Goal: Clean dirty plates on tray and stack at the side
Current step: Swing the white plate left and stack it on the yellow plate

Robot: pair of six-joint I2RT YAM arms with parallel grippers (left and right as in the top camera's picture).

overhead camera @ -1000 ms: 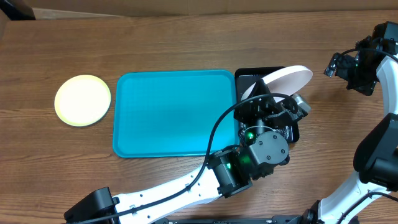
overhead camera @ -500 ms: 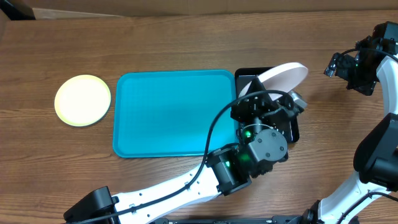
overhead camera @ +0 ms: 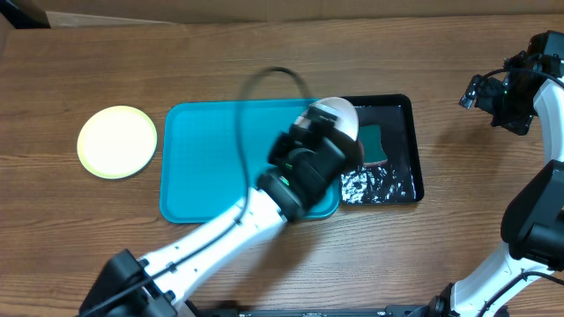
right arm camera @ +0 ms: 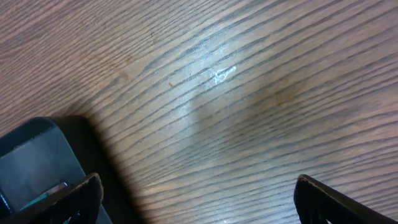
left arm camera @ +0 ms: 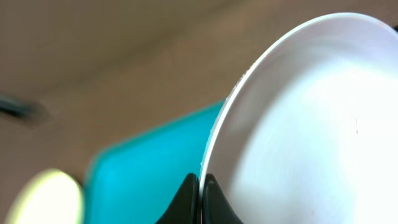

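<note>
I should keep carrying the white plate (overhead camera: 342, 114), held by its rim in my left gripper, until it stacks with the yellow-green plate (overhead camera: 117, 142), which lies flat and clear.
My left gripper (left arm camera: 200, 200) is shut on the rim of a white plate (left arm camera: 311, 124), which it holds tilted on edge. In the overhead view this white plate (overhead camera: 336, 112) shows above the right end of the turquoise tray (overhead camera: 220, 158), with the left wrist blurred over it. A yellow-green plate (overhead camera: 117, 142) lies flat on the table, left of the tray. The tray's visible floor is bare. Far to the right, my right gripper (overhead camera: 480, 91) hangs open over bare wood, and the right wrist view shows nothing between its fingers (right arm camera: 87, 190).
A glossy black tray (overhead camera: 407, 132) stands right of the turquoise one, holding a green sponge (overhead camera: 370, 141) and shiny wet patches (overhead camera: 377, 185). Its corner (right arm camera: 31, 155) shows in the right wrist view. A cardboard edge (overhead camera: 132, 16) runs along the table's back.
My left arm has swung left, carrying the white plate from over the black tray to over the turquoise tray's right end. The sponge in the black tray is now uncovered. The right arm has not moved.
</note>
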